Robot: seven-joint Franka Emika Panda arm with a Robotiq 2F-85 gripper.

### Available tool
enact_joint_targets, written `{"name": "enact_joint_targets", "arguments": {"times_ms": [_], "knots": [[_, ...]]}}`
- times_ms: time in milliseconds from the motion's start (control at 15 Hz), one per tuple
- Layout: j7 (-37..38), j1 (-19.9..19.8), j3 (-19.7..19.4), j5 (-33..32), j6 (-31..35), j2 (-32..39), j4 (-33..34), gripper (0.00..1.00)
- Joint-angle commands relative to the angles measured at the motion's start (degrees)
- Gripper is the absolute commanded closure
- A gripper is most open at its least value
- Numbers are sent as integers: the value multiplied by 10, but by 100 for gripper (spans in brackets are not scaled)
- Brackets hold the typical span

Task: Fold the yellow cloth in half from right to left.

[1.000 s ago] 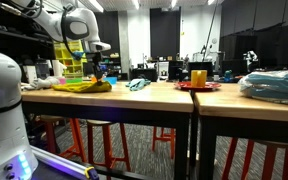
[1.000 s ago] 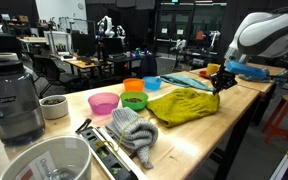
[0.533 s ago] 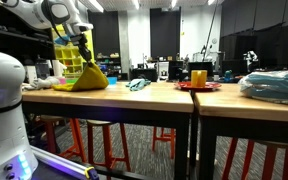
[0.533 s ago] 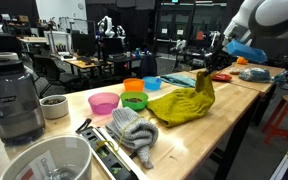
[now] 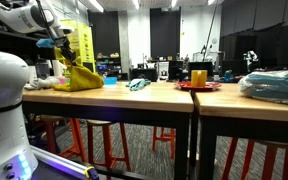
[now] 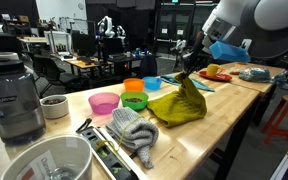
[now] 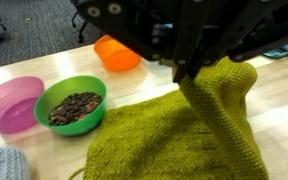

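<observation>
The yellow cloth's raised corner (image 6: 191,88) is held above the flat yellow cloth, so I should keep moving my gripper toward the grey cloth and let go at the yellow cloth's edge (image 6: 156,113) next to it.
The yellow knitted cloth (image 6: 179,103) lies on the wooden table (image 6: 224,125), with one corner pulled up into a peak. My gripper (image 6: 192,67) is shut on that raised corner and holds it above the rest of the cloth. In the wrist view the lifted strip of cloth (image 7: 216,95) hangs from my black gripper (image 7: 184,70), and the rest spreads flat below. In an exterior view the cloth (image 5: 81,78) rises toward the gripper (image 5: 60,46) at the table's far left.
A green bowl with dark bits (image 7: 70,103), a pink bowl (image 7: 6,105) and an orange bowl (image 7: 117,52) stand beside the cloth. A grey knitted cloth (image 6: 134,127), a large bottle (image 6: 12,95) and a white tub (image 6: 46,160) are nearer the camera. More cloths lie further along (image 6: 254,73).
My gripper has lifted the cloth's corner higher and carried it across over the cloth, toward the bowls. The cloth now stands in a taller peak.
</observation>
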Motion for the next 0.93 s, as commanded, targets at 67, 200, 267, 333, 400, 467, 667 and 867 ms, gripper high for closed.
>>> {"name": "enact_joint_targets", "arguments": {"times_ms": [67, 200, 267, 333, 400, 467, 667, 867], "knots": [[4, 28, 26, 5, 29, 102, 58, 99], [4, 39, 31, 4, 35, 139, 80, 99], [2, 46, 31, 5, 37, 157, 90, 99], [3, 52, 32, 6, 38, 174, 99, 99], [1, 59, 31, 8, 38, 190, 108, 99], [1, 66, 31, 9, 38, 206, 117, 99], [-1, 87, 28, 19, 36, 241, 136, 99], [-6, 111, 25, 44, 33, 261, 142, 99]]}}
